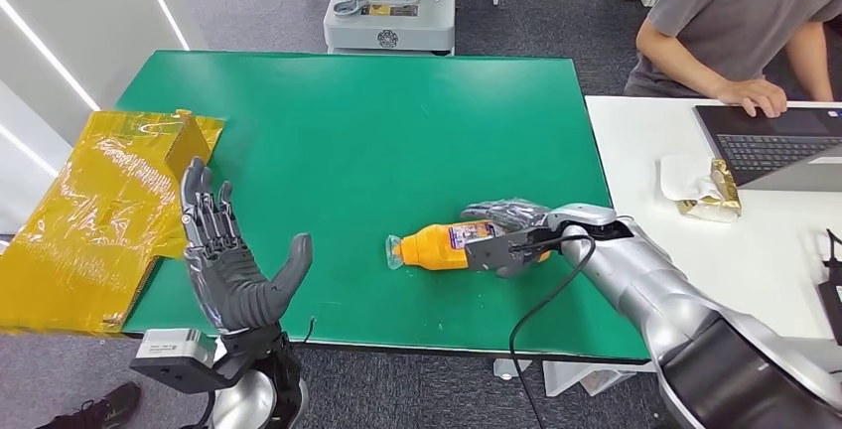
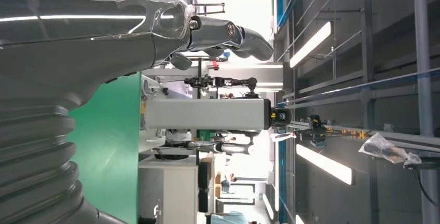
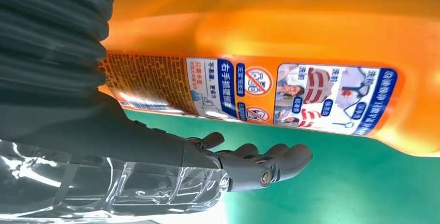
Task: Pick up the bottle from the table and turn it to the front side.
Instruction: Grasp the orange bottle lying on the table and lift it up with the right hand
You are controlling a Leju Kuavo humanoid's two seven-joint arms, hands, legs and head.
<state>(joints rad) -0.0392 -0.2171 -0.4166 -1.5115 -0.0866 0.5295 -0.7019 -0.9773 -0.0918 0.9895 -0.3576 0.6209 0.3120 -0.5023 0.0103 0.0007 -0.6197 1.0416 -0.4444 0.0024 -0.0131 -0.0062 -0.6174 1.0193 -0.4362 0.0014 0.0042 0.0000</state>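
Observation:
The orange bottle [image 1: 434, 248] will show its hidden front label when I turn it, because the label [image 1: 473, 233] facing up is full of small print.
An orange bottle [image 1: 434, 245] with a printed label lies on its side on the green table [image 1: 348, 121], its cap end pointing left. My right hand [image 1: 508, 229] reaches over its base end; dark fingers curve past the far side. In the right wrist view the bottle [image 3: 290, 32] lies close against the palm, label showing, while the fingers [image 3: 259, 164] stretch out beside it with a strip of green between. My left hand [image 1: 233, 268] stands upright and spread at the table's front left edge, holding nothing; in the left wrist view its fingers [image 2: 244, 35] are extended.
A cardboard box covered in yellow tape [image 1: 89, 220] lies over the table's left edge. A white table [image 1: 645, 211] on the right carries a laptop [image 1: 784, 141] and a wrapped packet [image 1: 710, 191], with a person [image 1: 735, 32] seated at it. A machine base [image 1: 389, 7] stands beyond the far edge.

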